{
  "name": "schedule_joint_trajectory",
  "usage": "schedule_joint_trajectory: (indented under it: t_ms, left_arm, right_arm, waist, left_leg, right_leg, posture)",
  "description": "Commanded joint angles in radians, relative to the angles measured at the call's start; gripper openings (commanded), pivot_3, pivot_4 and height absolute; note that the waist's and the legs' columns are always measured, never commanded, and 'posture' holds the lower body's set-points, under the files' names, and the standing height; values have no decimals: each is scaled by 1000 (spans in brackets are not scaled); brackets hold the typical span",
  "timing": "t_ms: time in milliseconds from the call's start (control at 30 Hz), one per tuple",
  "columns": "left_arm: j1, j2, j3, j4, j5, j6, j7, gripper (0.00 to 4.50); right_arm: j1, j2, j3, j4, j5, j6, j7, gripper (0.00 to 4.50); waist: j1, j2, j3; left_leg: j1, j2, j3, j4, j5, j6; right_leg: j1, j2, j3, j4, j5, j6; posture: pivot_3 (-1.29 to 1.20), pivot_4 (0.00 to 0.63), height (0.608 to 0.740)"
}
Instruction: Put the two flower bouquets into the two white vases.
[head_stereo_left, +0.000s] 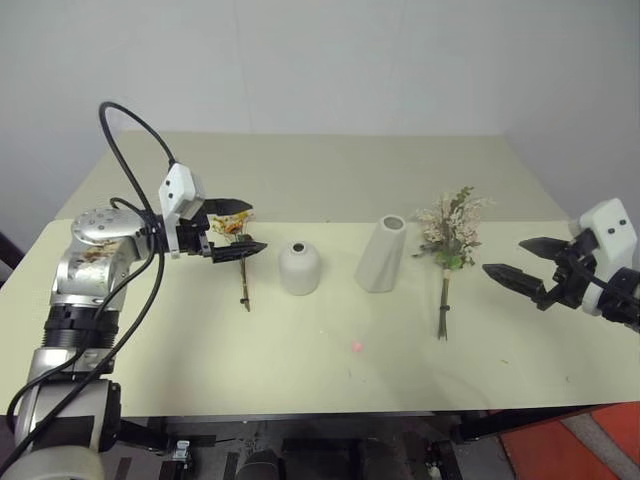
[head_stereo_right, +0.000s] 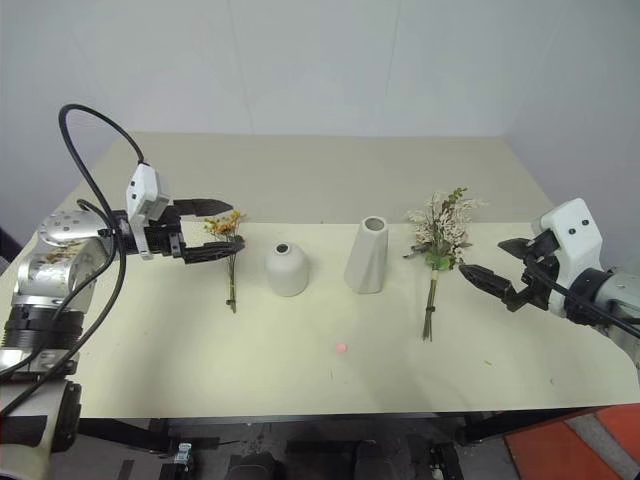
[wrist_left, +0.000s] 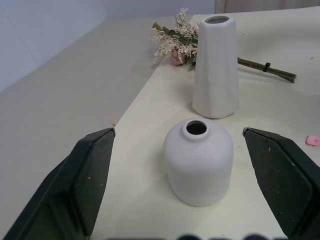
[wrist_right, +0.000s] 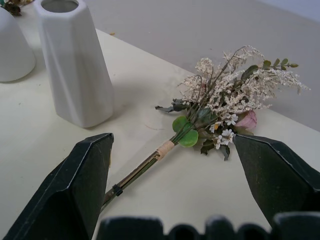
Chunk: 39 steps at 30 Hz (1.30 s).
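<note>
Green leaves (wrist_right: 188, 138) spread out above the taped stem. The cream-white bouquet (head_stereo_left: 450, 236) will therefore go down into the tall vase as far as those leaves when I lower it.
The small bouquet (head_stereo_left: 243, 275) with orange-yellow blossoms lies flat at the table's left. My left gripper (head_stereo_left: 256, 227) hovers open over its blossom end, pointing toward the short rounded vase (head_stereo_left: 299, 267), which the left wrist view frames between the fingers (wrist_left: 95, 170). The tall tapered vase (head_stereo_left: 381, 254) stands upright just right of it. The big cream-white bouquet (head_stereo_left: 450, 238) lies right of the tall vase, stems toward the table's front edge. My right gripper (head_stereo_left: 503, 256) stands open beside this bouquet's right side, holding nothing; the right wrist view shows the bouquet (wrist_right: 220, 100) ahead between its fingers.
The table (head_stereo_left: 200, 370) has a bare cream top. A small pink scrap (head_stereo_left: 357, 347) lies on it in front of the vases. The grey wall stands behind the table's far edge.
</note>
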Motion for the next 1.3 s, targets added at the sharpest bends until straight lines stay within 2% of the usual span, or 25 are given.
schedule_joint_trajectory:
  t_ms: [33, 233, 300, 533, 700, 833, 1100, 1233, 1300]
  left_arm:
    - [24, 23, 45, -69, -40, 23, 6, 4466]
    - [57, 44, 60, -116, -56, 46, 17, 4466]
    - [59, 47, 61, -128, -72, 52, 5, 4466]
    - [26, 24, 36, -167, -113, 68, -32, 4466]
    - [-22, 2, 20, -149, -142, 66, -77, 4466]
    - [-35, -12, 15, -139, -137, 57, -86, 4466]
    - [-21, -30, 15, -155, -136, 58, -78, 4466]
    - [-23, -26, 15, -145, -134, 57, -86, 4500]
    - [-22, -22, 15, -143, -133, 57, -89, 4500]
  right_arm:
    - [-18, -1, -11, 2, -10, -33, 13, 4500]
    - [-33, -15, -1, 32, -24, -40, 36, 4500]
    - [-63, -22, 17, 43, -12, 21, 19, 4500]
    - [-383, 43, 171, 134, 14, 531, -194, 4500]
    - [-599, 172, 270, 310, -94, 774, -344, 4500]
    - [-678, 245, 324, 447, -176, 798, -411, 4500]
    - [-756, 342, 359, 690, -293, 666, -456, 4500]
    - [-763, 372, 352, 730, -312, 617, -452, 3640]
    - [-754, 377, 358, 710, -309, 610, -436, 2869]
  waist:
    - [0, 0, 0]
    - [1, 0, 0]
    - [1, 0, 0]
    - [-5, 0, 0]
    - [-3, 0, 0]
    - [-1, 1, 0]
    - [-3, 1, 0]
    - [-7, 1, 0]
    - [-9, 1, 0]
  left_leg:
    - [0, 0, 0, 0, 0, 0]
    - [0, 0, 0, 0, 0, 0]
    - [0, 0, 0, 0, 0, 0]
    - [0, 1, 0, 0, 0, 0]
    - [-7, 0, 0, 1, 0, 0]
    - [-11, 0, 0, 1, 0, 0]
    - [-17, -1, 0, 1, 0, 0]
    - [-17, -1, 0, 1, 0, 0]
    - [-17, -1, 0, 1, 0, 0]
  right_leg:
    - [0, 0, 0, 0, 0, 0]
    - [0, 0, 0, 0, 0, 0]
    - [0, 0, 0, 0, 0, 0]
    - [-1, 1, 0, 0, 0, -1]
    - [-9, 0, 0, 2, 1, -2]
    - [-13, 0, 0, 3, 1, -3]
    - [-16, -1, -1, 2, 2, -1]
    - [-17, -1, -1, 3, 2, -1]
    - [-17, 0, -1, 3, 2, -1]
  posture:
    - [0, 150, 740]
    - [0, 150, 740]
    - [0, 150, 740]
    - [0, 150, 740]
    - [0, 150, 740]
    - [0, 150, 740]
    - [0, 150, 740]
    - [0, 150, 740]
    - [0, 150, 740]
